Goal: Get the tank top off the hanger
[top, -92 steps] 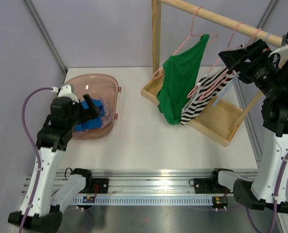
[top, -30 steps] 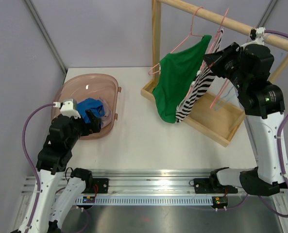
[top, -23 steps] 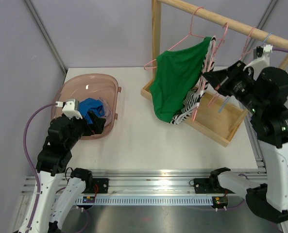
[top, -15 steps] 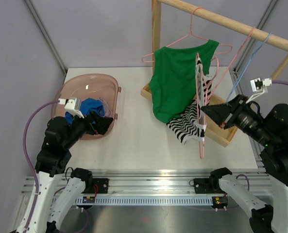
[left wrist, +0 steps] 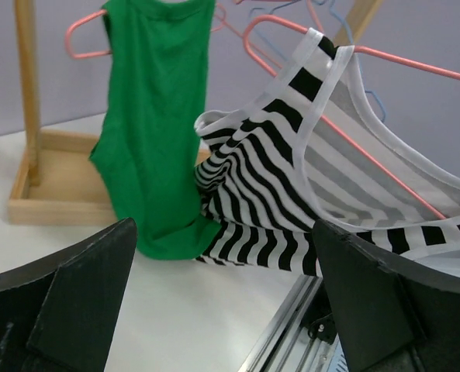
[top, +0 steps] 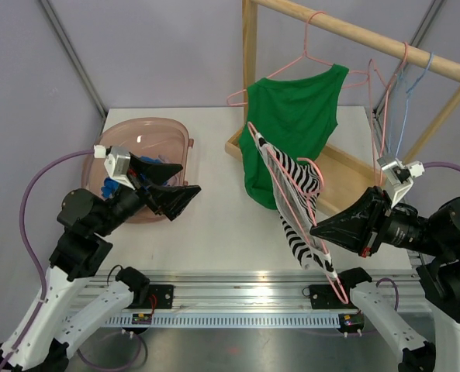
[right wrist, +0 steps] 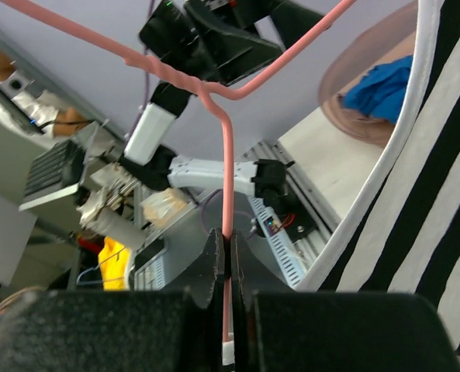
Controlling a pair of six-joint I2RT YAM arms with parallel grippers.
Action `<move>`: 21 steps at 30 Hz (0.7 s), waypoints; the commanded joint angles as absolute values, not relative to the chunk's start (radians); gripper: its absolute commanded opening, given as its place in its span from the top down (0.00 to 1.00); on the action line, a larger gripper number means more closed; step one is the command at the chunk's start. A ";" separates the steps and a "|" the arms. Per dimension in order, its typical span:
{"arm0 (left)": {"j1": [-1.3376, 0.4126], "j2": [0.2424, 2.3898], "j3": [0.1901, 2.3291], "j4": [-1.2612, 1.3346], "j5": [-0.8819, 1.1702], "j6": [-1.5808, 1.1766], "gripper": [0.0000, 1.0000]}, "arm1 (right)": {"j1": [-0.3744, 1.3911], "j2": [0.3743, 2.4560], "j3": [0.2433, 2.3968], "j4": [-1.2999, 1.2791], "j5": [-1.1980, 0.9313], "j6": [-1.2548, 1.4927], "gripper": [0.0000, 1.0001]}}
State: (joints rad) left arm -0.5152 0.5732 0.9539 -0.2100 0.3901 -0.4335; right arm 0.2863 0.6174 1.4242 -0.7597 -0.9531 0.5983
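The strap (left wrist: 323, 68) is only looped over the hanger's rounded end. The striped tank top (top: 298, 239) will slide off and crumple up when I pull it.
A black-and-white striped tank top (top: 298, 208) (left wrist: 292, 186) (right wrist: 439, 194) hangs on a pink wire hanger (top: 280, 172) (left wrist: 400, 58) (right wrist: 226, 178), held tilted in the air over the table's near edge. My right gripper (top: 318, 229) (right wrist: 228, 248) is shut on the hanger's wire. My left gripper (top: 185, 194) (left wrist: 222, 310) is open and empty, pointing right toward the striped top, well short of it. A green tank top (top: 292, 124) (left wrist: 156, 116) stays on its own pink hanger on the wooden rod (top: 354, 35).
The rack's wooden tray base (top: 354, 182) (left wrist: 51, 201) sits at the back right. Empty pink and blue hangers (top: 392, 101) dangle on the rod. A pink basin (top: 136, 124) (right wrist: 361, 77) with a blue cloth (right wrist: 381, 85) is at the left.
My right gripper has carried the hanger with the striped top off the rod, down and toward the near edge. My left gripper has swung from the basin to face right.
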 commanded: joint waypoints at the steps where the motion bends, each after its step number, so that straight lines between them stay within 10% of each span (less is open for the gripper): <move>1: -0.581 0.607 1.009 -0.045 0.402 -0.410 0.01 | 0.293 0.640 1.417 -0.516 -1.123 0.718 1.00; 21: -0.942 0.951 1.308 -0.009 0.003 -0.066 0.05 | 0.293 0.839 1.606 -0.367 -1.235 0.908 1.00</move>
